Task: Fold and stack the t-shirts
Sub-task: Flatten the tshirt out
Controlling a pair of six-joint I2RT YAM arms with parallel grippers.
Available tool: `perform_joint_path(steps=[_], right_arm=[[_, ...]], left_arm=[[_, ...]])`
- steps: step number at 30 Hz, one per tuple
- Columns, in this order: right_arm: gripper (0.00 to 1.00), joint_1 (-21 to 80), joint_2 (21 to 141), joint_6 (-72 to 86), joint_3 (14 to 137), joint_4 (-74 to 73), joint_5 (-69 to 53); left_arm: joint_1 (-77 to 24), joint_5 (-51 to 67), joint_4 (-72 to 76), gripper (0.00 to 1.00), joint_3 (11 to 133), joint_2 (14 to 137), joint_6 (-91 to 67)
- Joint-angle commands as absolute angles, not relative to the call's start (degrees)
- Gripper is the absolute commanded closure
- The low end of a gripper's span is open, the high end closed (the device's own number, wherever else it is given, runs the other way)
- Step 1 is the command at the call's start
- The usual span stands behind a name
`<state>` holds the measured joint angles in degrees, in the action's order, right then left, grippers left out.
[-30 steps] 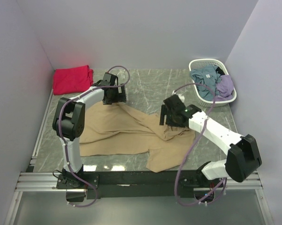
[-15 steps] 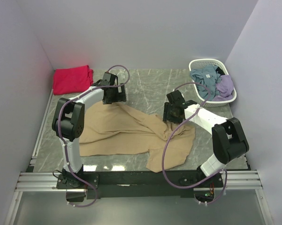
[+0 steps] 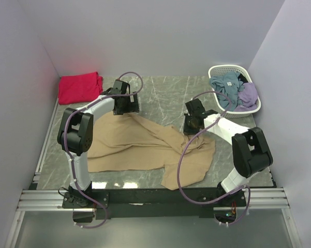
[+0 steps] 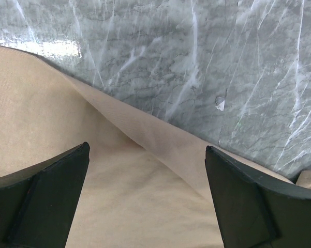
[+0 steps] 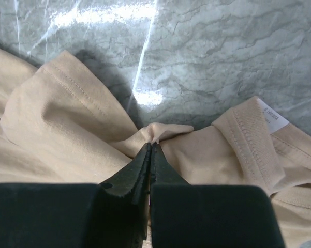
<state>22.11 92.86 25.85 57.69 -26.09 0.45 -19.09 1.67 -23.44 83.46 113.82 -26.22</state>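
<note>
The tan t-shirt's edge (image 3: 154, 124) runs at a slant toward the bunched collar. The robot's right gripper should pull that edge straight before the left gripper takes the tan t-shirt's corner (image 3: 97, 119) by the red-pink t-shirt.
A tan t-shirt (image 3: 134, 144) lies crumpled and spread across the marble table (image 3: 165, 93). My right gripper (image 3: 191, 124) is at the shirt's far right edge. In the right wrist view it (image 5: 151, 144) is shut on a small pinched fold of the tan cloth (image 5: 67, 129), beside the ribbed collar and its white neck label (image 5: 271, 116). My left gripper (image 3: 125, 106) hovers over the shirt's far left edge. Its jaws (image 4: 146, 150) stand wide open above the tan cloth (image 4: 119, 196), holding nothing. A red-pink t-shirt (image 3: 78, 87) lies folded in the far left corner.
A white lattice basket (image 3: 227, 68) at the far right holds blue and purple clothes (image 3: 238, 93). Walls close the table in on three sides. A metal rail (image 3: 145, 199) runs along the near edge by the arm bases.
The right gripper has moved a little toward the far side and closed from open onto a fold of the tan shirt by the collar. The left arm has stayed still.
</note>
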Motion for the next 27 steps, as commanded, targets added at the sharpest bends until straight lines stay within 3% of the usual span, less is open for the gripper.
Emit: perform_joint_path(steps=[1, 9, 27], right_arm=[[1.0, 21.1, 90.4, 25.4, 60.5, -23.8, 1.7], [1.0, 17.6, 95.5, 23.6, 74.0, -26.3, 10.2], [0.98, 9.9, 136.9, 26.3, 132.0, -39.6, 14.9]], left_arm=[[-18.9, 1.5, -23.3, 0.01, 84.5, 112.9, -26.1], [-18.9, 0.6, -22.3, 0.0, 84.3, 112.2, -26.6], [-18.9, -0.6, -12.0, 0.0, 76.9, 101.2, -27.9]])
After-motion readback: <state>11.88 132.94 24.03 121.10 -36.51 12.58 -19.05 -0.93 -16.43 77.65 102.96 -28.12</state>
